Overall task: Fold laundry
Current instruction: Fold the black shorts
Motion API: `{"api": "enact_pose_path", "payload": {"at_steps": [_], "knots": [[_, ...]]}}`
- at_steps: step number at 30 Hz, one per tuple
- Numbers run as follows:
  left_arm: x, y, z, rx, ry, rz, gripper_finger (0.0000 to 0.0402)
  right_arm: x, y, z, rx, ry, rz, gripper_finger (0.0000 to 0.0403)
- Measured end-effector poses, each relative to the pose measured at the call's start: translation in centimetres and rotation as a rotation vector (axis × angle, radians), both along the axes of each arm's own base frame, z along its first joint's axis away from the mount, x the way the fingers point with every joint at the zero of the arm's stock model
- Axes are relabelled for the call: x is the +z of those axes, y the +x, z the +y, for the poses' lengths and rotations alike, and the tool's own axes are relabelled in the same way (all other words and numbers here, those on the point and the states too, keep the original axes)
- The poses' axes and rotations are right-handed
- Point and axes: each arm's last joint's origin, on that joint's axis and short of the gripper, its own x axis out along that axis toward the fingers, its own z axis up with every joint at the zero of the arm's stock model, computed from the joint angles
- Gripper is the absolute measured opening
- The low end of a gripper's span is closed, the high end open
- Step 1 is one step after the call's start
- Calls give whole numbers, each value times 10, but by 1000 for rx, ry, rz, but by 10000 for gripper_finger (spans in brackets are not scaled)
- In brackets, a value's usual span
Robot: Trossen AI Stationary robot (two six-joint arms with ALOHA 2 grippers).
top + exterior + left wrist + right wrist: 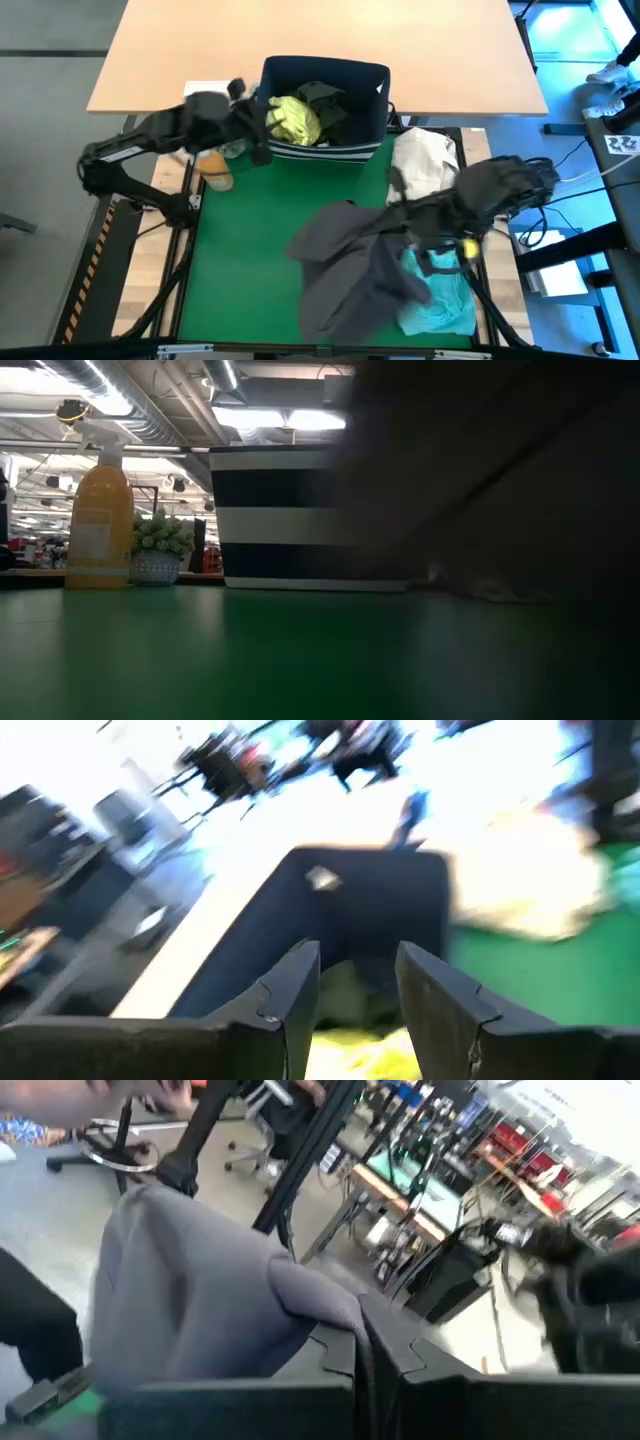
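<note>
I should keep carrying the grey garment (345, 275) with my right gripper to the green mat (262, 245) until it rests clear of the turquoise garment, because the mat lies open beside the grey garment.
A bright yellow-green shirt (293, 118) lies in the navy bin (375, 80) at the table's far side, with dark garments (325, 100) beside it. My left gripper (262, 132) reaches over the bin's left wall and is part open. A charcoal grey garment (350, 265) hangs over the green mat (240, 290) and partly hides a turquoise garment (440, 305). My right gripper (408, 228) is shut on the grey garment, raised above the mat at the right. My left gripper has nothing between its two fingers (300, 995), which stand apart. It comes nearly level from the table's left. My right gripper pinches a bunched fold of the grey garment (300, 1295) between its shut fingers (345, 1350), coming nearly level from the table's right. The cloth drapes over and hangs below the fingers. Its lower part (340, 300) swings in the air above the mat and the turquoise garment.
A cream-beige cloth bundle (425, 160) lies at the mat's far right. An orange spray bottle (213, 168) and a small potted plant (160, 550) stand by the bin's left side. A wooden table (320, 30) lies beyond. The mat's left half (230, 250) is bare.
</note>
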Motion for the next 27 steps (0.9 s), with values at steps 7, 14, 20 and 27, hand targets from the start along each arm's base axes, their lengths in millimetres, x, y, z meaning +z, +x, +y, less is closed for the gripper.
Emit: {"api": "enact_pose_path", "payload": {"at_steps": [7,14,20,27], "knots": [[-3,-10,-44,-197,-41,-7,131,-14,28,-15,-57,-13,53,8],[-18,-9,-65,-250,-70,80,131,-36,48,-45,-276,-38,206,4],[-35,-5,-68,-237,-82,132,131,-74,80,-43,-272,20,407,6],[-69,3,-71,-258,-141,226,131,-139,111,2,-141,-15,689,3]]}}
